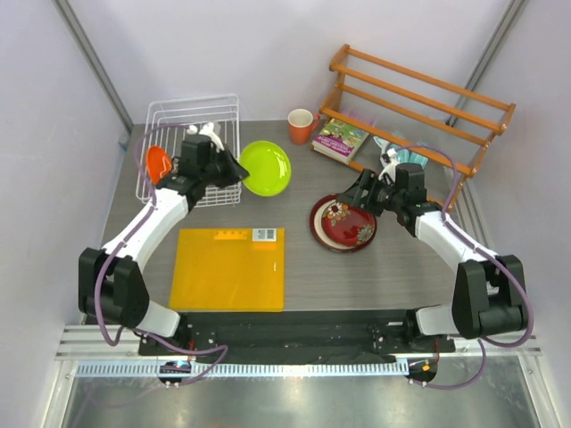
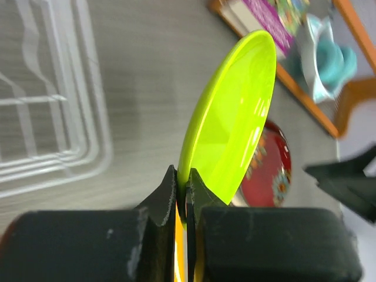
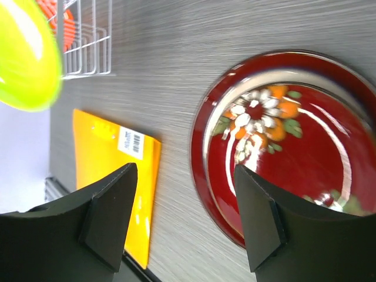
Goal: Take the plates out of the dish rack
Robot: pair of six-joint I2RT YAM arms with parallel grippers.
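My left gripper is on its way with the lime green plate's free rim (image 1: 286, 171) facing my open right gripper (image 1: 349, 189). So it should go on carrying the plate there before my right gripper closes on that rim.
My left gripper (image 1: 234, 169) is shut on the rim of the lime green plate (image 1: 266, 167), holding it just right of the white dish rack (image 1: 189, 116); in the left wrist view the plate (image 2: 232, 117) stands on edge between my fingertips, above the table. The orange plate (image 1: 158, 163) stands in the rack's left side. The dark red patterned plate (image 1: 343, 223) lies flat on the table, also in the right wrist view (image 3: 288, 141). My right gripper (image 1: 351, 196) is open over its near rim, holding nothing; it also shows in the right wrist view (image 3: 185, 194).
A yellow-orange board (image 1: 230, 268) lies at the front centre. An orange mug (image 1: 302, 125) and a book (image 1: 340, 140) sit at the back. The orange wooden slatted shelf (image 1: 419, 98) stands at back right with teal items (image 1: 403, 153) by it.
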